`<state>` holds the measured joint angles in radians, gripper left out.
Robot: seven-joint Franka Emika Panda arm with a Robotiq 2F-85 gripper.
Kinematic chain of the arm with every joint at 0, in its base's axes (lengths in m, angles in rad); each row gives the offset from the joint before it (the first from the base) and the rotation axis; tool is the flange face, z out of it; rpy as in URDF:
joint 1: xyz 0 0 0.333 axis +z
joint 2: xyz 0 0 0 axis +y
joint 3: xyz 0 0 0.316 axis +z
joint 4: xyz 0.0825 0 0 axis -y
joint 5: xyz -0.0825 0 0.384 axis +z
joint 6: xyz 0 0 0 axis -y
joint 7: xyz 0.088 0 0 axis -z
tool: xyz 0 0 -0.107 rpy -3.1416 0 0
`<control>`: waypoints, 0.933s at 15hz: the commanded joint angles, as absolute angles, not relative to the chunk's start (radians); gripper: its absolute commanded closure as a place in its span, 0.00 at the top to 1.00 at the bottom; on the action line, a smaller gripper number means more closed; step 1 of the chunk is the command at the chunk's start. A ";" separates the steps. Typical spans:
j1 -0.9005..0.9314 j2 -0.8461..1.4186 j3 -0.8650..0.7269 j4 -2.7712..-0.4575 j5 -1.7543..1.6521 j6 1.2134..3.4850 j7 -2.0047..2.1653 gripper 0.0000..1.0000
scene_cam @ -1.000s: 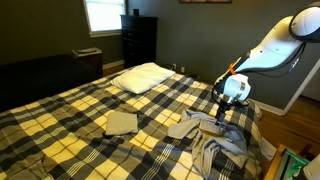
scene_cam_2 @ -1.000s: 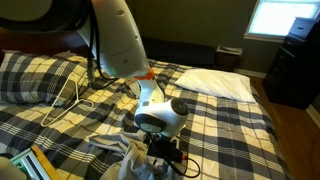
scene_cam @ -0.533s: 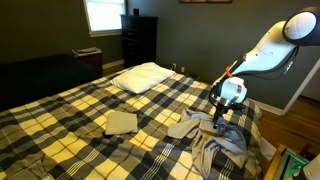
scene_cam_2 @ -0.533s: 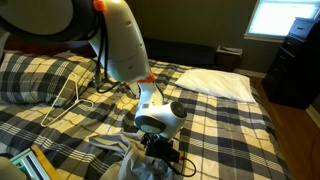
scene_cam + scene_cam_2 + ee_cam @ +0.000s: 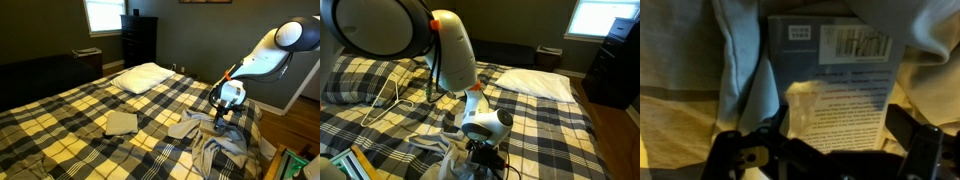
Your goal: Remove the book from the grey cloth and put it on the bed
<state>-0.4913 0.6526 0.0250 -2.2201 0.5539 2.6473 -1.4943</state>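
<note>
The book's wide back cover (image 5: 838,82) is facing my gripper, so next I move outward, turn toward the book's spine (image 5: 777,72) and grip the book across its thickness before I lift it.
The book (image 5: 835,60) lies back cover up on the grey cloth (image 5: 738,55), with a barcode and printed text showing. My gripper (image 5: 835,150) is open right over the book's near end, with one finger (image 5: 745,150) on each side of it. In both exterior views the gripper (image 5: 222,118) (image 5: 483,158) is low over the rumpled grey cloth (image 5: 212,142) (image 5: 440,148) at the bed's corner. The bed (image 5: 70,110) has a plaid cover.
A white pillow (image 5: 142,76) (image 5: 535,82) lies at the head of the bed. A small folded cloth (image 5: 122,122) lies mid-bed. A dark dresser (image 5: 138,38) stands by the window. A white clothes hanger lies on the plaid cover. The bed edge is close beside the grey cloth.
The upper arm has swung while the gripper sank slightly toward the grey cloth. The book and cloth have not moved.
</note>
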 commanded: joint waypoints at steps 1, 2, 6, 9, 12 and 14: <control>-0.532 0.671 0.018 -2.188 0.524 2.640 -1.462 1.00; -0.536 0.672 0.014 -2.182 0.521 2.638 -1.457 1.00; -0.558 0.716 0.036 -2.135 0.512 2.611 -1.467 1.00; -0.582 0.753 0.082 -2.099 0.527 2.590 -1.497 1.00; -0.598 0.776 0.112 -2.076 0.527 2.586 -1.501 1.00; -0.601 0.784 0.117 -2.067 0.522 2.571 -1.489 1.00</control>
